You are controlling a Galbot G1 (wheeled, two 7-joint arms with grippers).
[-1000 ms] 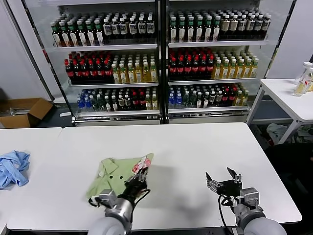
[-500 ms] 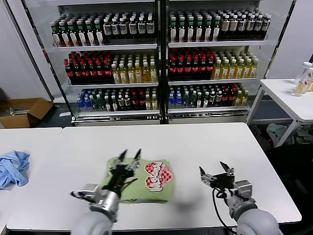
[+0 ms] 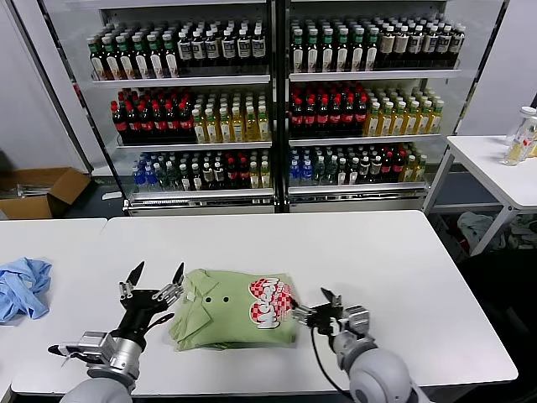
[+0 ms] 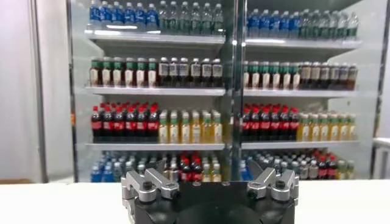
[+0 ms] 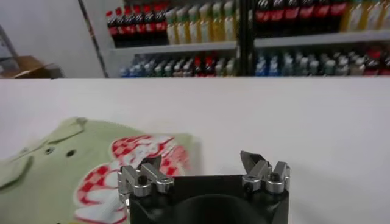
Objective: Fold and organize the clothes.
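The folded shirt [image 3: 225,311] is off-centre toward the robot's left gripper, so next the right gripper pinches the shirt's edge [image 3: 290,304] by the heart print and pulls it to the middle.
The light green shirt [image 3: 235,309] lies folded into a rough rectangle on the white table [image 3: 377,252], collar and small buttons to its left, the red-and-white checkered heart print [image 3: 270,302] on its right part. My left gripper [image 3: 155,281] is open and empty, just left of the shirt, its fingers pointing up and away. My right gripper [image 3: 312,309] is open and empty at the shirt's right edge. In the right wrist view the shirt [image 5: 73,167] lies just ahead of the open gripper [image 5: 201,164]. The left wrist view shows its open gripper [image 4: 207,173] facing the drink shelves.
A crumpled light blue garment [image 3: 21,287] lies on the neighbouring table at the far left. Glass-door coolers full of bottles [image 3: 268,101] stand behind the table. A cardboard box [image 3: 42,191] sits on the floor at left. A small white side table [image 3: 495,164] stands at right.
The left gripper has let go of the shirt and moved left off it. The shirt now lies flat, folded over with the print up. The right gripper has moved left to the shirt's right edge.
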